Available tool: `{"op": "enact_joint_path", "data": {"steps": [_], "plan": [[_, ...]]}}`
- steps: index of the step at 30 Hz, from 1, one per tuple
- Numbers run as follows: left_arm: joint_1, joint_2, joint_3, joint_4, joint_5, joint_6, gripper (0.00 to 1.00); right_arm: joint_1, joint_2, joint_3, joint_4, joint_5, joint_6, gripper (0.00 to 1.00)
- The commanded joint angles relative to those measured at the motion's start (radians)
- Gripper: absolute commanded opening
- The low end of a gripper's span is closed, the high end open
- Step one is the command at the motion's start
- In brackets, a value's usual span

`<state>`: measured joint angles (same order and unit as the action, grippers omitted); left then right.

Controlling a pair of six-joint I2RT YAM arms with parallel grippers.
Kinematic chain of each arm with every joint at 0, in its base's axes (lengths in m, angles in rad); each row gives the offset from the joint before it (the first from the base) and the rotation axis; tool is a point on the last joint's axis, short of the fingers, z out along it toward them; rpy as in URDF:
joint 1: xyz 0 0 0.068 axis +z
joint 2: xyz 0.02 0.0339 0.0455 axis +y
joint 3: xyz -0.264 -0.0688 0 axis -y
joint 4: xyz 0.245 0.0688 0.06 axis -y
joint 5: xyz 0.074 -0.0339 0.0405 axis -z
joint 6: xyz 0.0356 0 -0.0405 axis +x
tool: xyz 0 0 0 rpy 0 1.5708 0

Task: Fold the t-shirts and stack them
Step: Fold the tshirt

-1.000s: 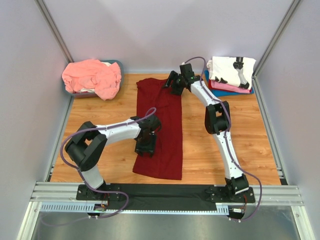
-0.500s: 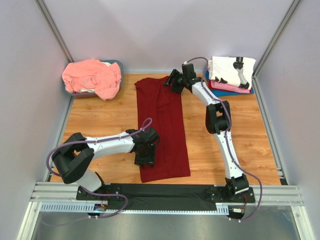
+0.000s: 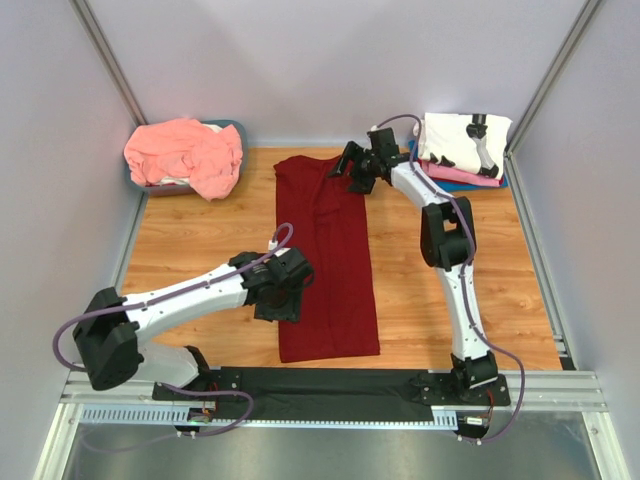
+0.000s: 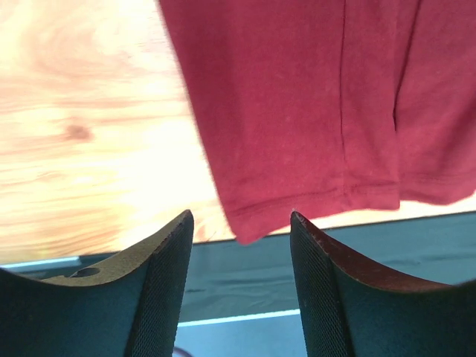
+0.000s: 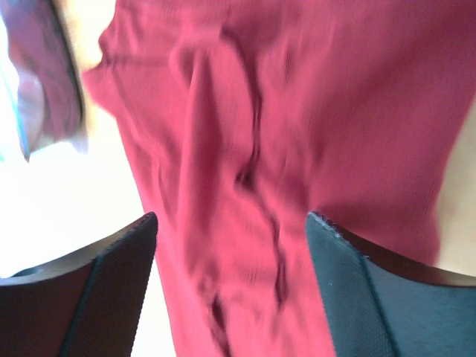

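The dark red t-shirt strip (image 3: 338, 270) lies straight with its near hem free, so the robot's right gripper carries on going toward the hem corner (image 3: 376, 352) opposite the left gripper and closes there.
A plain dark red t-shirt (image 3: 328, 260) lies as a long narrow strip down the middle of the wooden table. My left gripper (image 3: 282, 300) hovers at the strip's left edge near its lower end. It is open and empty, and in the left wrist view (image 4: 239, 216) the hem corner (image 4: 249, 227) shows just beyond its fingertips. My right gripper (image 3: 354, 170) is open above the shirt's far right corner, and blurred red cloth (image 5: 245, 149) fills the right wrist view between its fingers (image 5: 230, 216). A salmon-pink t-shirt (image 3: 185, 152) is heaped at the back left.
The salmon shirt sits in a grey-blue basket (image 3: 236, 128). At the back right is a stack with a white black-printed shirt (image 3: 455, 140) on top, a pink one (image 3: 455, 175) and a blue one (image 3: 495, 184) below. A black strip (image 3: 330, 382) runs along the near table edge.
My left arm has drawn back to the left, off the shirt and onto its left edge. The shirt's lower end has shifted right and lies straighter. My right gripper has moved slightly right.
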<state>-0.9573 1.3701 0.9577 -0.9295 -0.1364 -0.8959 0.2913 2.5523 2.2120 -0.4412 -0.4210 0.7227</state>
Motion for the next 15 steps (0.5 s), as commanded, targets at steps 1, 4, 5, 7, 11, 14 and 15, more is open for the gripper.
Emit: {"op": "enact_joint_path", "data": {"steps": [1,4,5,7,11,14,15], "plan": [[-0.003,-0.101,-0.005,-0.078,-0.063,0.009,0.63,-0.006,-0.202,-0.029,-0.080,-0.027,-0.074,0.83],[-0.001,-0.198,-0.066,-0.063,-0.054,-0.011,0.63,-0.006,-0.323,-0.098,-0.111,-0.041,-0.123,0.88],[-0.003,-0.222,-0.083,-0.054,-0.049,-0.026,0.63,-0.006,-0.355,-0.118,-0.138,-0.038,-0.137,0.88],[-0.001,-0.296,-0.141,-0.023,-0.025,-0.035,0.63,-0.004,-0.465,-0.201,-0.180,-0.013,-0.181,0.89],[-0.003,-0.387,-0.253,0.082,0.056,-0.041,0.61,-0.003,-0.722,-0.516,-0.220,0.086,-0.210,0.89],[-0.008,-0.388,-0.327,0.144,0.101,-0.052,0.59,0.006,-0.962,-0.844,-0.203,0.204,-0.188,0.88],[-0.014,-0.384,-0.348,0.155,0.107,-0.061,0.59,0.011,-1.024,-0.923,-0.196,0.217,-0.183,0.88]]}}
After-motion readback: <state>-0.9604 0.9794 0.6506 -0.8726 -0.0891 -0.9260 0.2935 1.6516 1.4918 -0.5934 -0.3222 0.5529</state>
